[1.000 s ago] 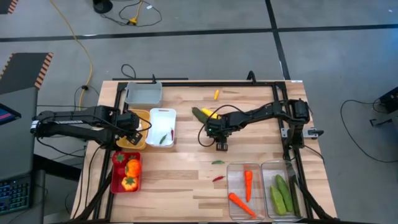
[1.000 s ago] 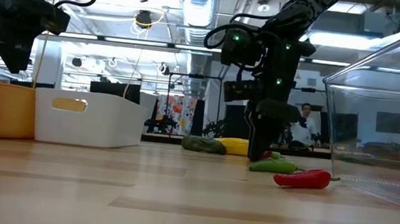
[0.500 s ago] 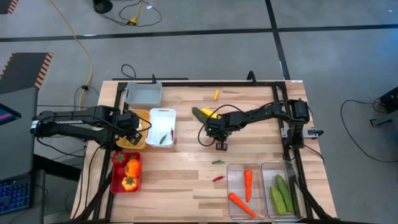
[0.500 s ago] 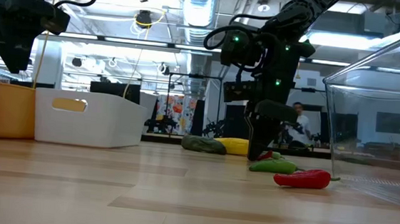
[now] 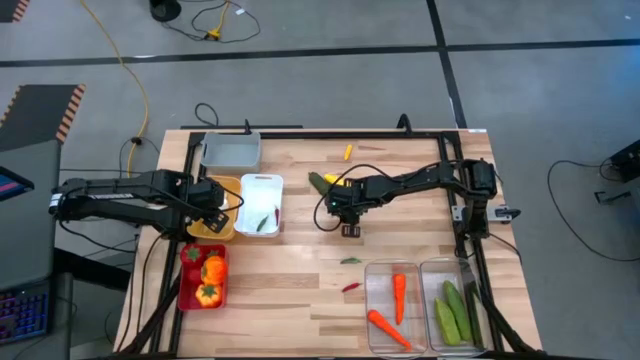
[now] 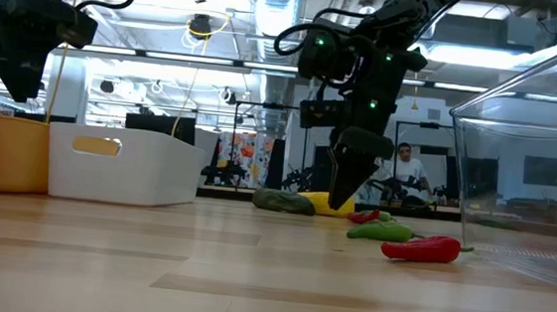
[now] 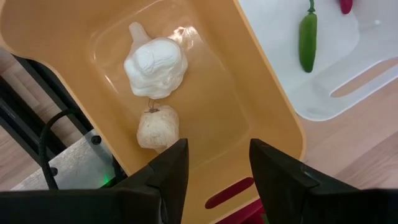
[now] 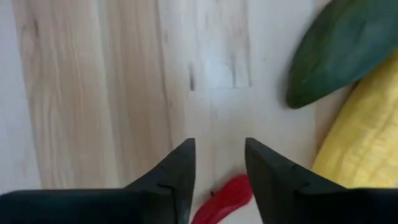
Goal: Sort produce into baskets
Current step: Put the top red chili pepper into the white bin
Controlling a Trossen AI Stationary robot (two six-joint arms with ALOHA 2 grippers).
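The red chili (image 8: 232, 195) lies at a slant under my right gripper's open fingers. Next, I turn my right gripper to line up with the chili before I close on its body (image 8: 219, 207).
My right gripper (image 5: 348, 230) (image 8: 217, 149) hangs open just above the table's middle, fingers pointing down. A small red chili (image 8: 227, 198) (image 6: 363, 217) lies on the wood below it, showing between the fingers but untouched. Just beyond are a dark green cucumber (image 8: 336, 50) (image 5: 318, 183) and a yellow piece (image 8: 357, 149) (image 5: 336, 182). A green chili (image 5: 350, 261) and another red chili (image 5: 351, 287) lie nearer the front. My left gripper (image 7: 214, 168) (image 5: 212, 205) waits open above the yellow basket (image 7: 261, 93), where two white garlic bulbs (image 7: 155, 65) lie.
The white basket (image 5: 260, 205) holds a green and a red chili. The grey basket (image 5: 230, 150) sits at the far left, and the red basket (image 5: 203, 277) holds peppers. Two clear baskets at the front right hold carrots (image 5: 398, 300) and cucumbers (image 5: 452, 310). A small orange-yellow piece (image 5: 348, 152) lies at the far edge.
My right gripper has lifted a little off the table and swung slightly toward the table's left and far side, its fingers now tilted. The small red chili beside it has stayed on the wood.
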